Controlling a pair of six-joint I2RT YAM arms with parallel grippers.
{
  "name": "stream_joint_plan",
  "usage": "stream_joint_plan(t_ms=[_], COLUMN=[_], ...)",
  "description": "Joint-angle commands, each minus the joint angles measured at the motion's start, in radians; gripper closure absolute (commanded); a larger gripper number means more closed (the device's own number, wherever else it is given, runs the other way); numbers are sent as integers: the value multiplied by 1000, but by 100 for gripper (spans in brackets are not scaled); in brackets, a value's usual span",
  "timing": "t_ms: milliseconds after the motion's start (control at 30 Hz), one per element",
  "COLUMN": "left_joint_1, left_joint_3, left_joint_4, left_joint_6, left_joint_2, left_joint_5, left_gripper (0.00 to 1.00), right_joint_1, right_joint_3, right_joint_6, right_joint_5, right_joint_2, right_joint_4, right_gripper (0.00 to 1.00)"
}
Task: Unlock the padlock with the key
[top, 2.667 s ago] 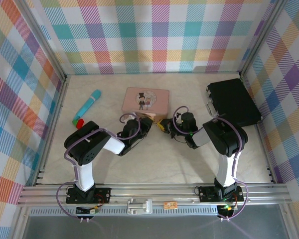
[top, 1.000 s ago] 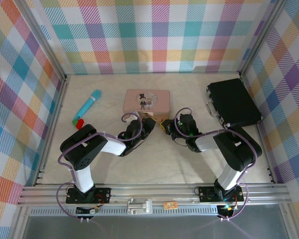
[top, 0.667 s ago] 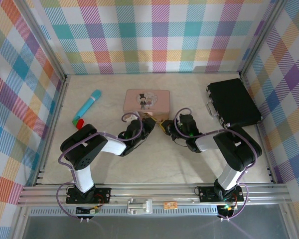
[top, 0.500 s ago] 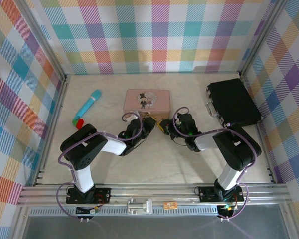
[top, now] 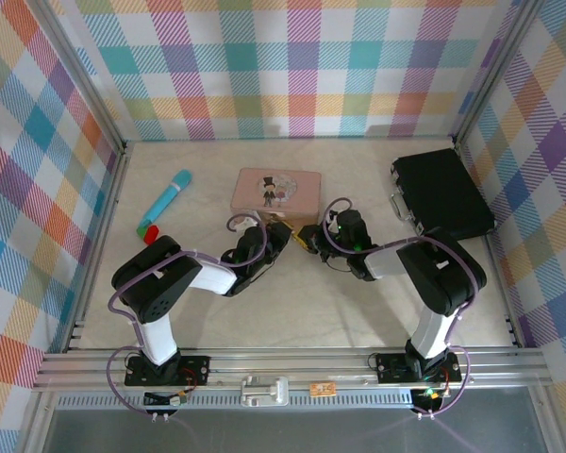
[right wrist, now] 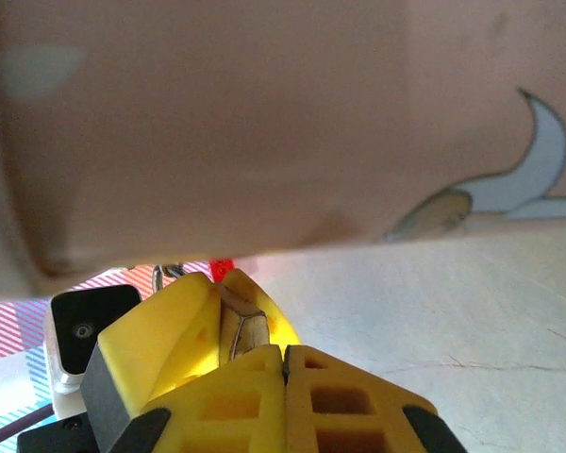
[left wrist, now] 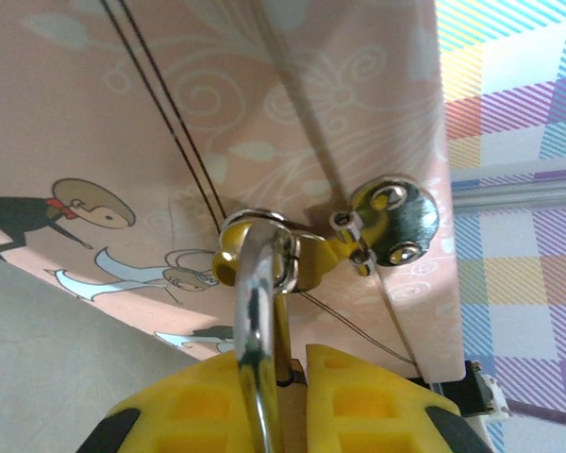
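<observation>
The padlock's bottom (right wrist: 254,334) is held toward the key by my left gripper, so my right gripper should keep pushing the key in until it sits deep, then let go.
In the left wrist view my left gripper (left wrist: 292,366) is shut on the brass padlock, whose steel shackle (left wrist: 257,302) rises through the gold loop of the pink tin's (left wrist: 292,113) clasp. In the right wrist view my right gripper (right wrist: 285,355) is shut on the key (right wrist: 285,368), a thin dark sliver between the pads. Its tip stands just short of the padlock's brass body (right wrist: 248,332), held in the other yellow fingers. From above, the left gripper (top: 284,233) and the right gripper (top: 308,236) meet tip to tip at the tin's (top: 275,192) near edge.
A turquoise pen-like tube (top: 166,200) and a small red piece (top: 149,231) lie at the left. At the right wall stands a black case (top: 441,193). Checked walls close three sides. The pink tin's wall (right wrist: 264,123) hangs close above the right fingers.
The right gripper has crept a little left toward the left gripper, and the right arm has risen. The left gripper has kept its hold on the padlock.
</observation>
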Motion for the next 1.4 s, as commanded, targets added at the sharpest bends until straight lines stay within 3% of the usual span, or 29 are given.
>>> stream_joint_plan(t_ms=[0,100,300,500,700,800,900,1067,1200,1267,1367], left_joint_1=[-65,-40,-8,6,6,8,13,17,19,18,17], left_joint_3=[22,13,50,77,77,91,101,87,75,75,75], left_joint_4=[260,442,452,460,463,460,457,442,432,427,412], left_joint_6=[42,73,181,249,298,304,273,247,193,159,116], left_joint_2=[-13,64,86,112,115,112,120,120,123,128,131], left_joint_5=[293,363,465,552,536,533,512,399,314,286,255], left_gripper=[100,100,100,100,100,100,100,100,100,100,100], right_joint_1=[32,-1,-68,-90,-92,-99,-124,-128,-129,-129,-128], right_joint_3=[85,66,65,79,126,125,164,204,216,212,180], right_joint_6=[39,195,623,936,1006,958,791,270,-105,-183,-195], right_joint_5=[-150,-203,-282,-307,-361,-373,-426,-457,-367,-331,-311], right_joint_2=[31,48,105,81,101,127,132,19,-94,-118,-119], right_joint_4=[170,301,600,600,600,600,569,99,-252,-312,-258], right_gripper=[100,100,100,100,100,100,100,91,80,78,73])
